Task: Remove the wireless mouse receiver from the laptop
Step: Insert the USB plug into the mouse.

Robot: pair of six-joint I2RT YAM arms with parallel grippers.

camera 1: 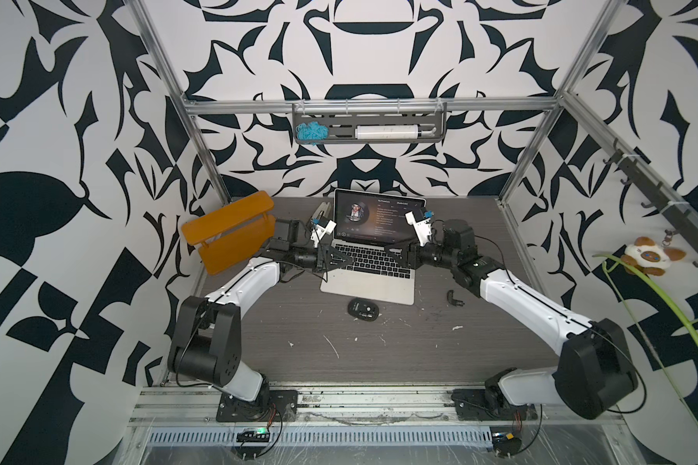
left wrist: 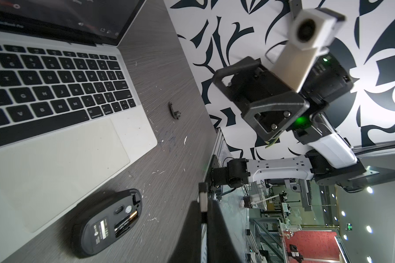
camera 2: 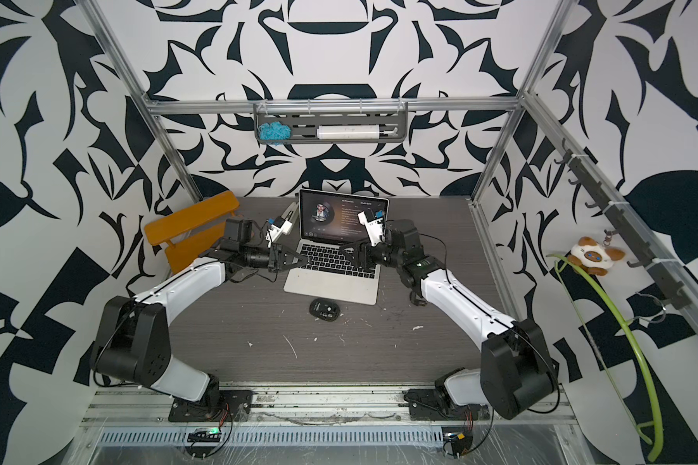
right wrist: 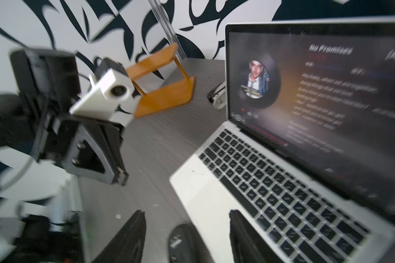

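Note:
The receiver's black cap (left wrist: 203, 188) sticks out past the fingers of the robot's left gripper, so the right gripper should keep moving in until its fingers can close on that cap (right wrist: 123, 178).
The laptop (camera 1: 363, 288) (camera 2: 331, 288) stands open at the table's back middle, screen lit. My left gripper (left wrist: 203, 206) (camera 1: 351, 262) hovers over the keyboard's left edge. It is shut on the wireless mouse receiver (left wrist: 202, 197), a tiny silver metal piece with a black cap that sticks out past the fingertips. My right gripper (right wrist: 187, 213) (camera 1: 388, 251) faces it from over the keyboard's right side, open and holding nothing. A short gap separates the two grippers. In the top views the receiver is too small to make out.
A black mouse (camera 1: 362, 309) (left wrist: 107, 223) lies upside down in front of the laptop, its battery bay uncovered. To the laptop's right a small black L-shaped piece (camera 1: 454, 297) (left wrist: 175, 111) rests on the table. An orange rack (camera 1: 230, 233) stands at the back left.

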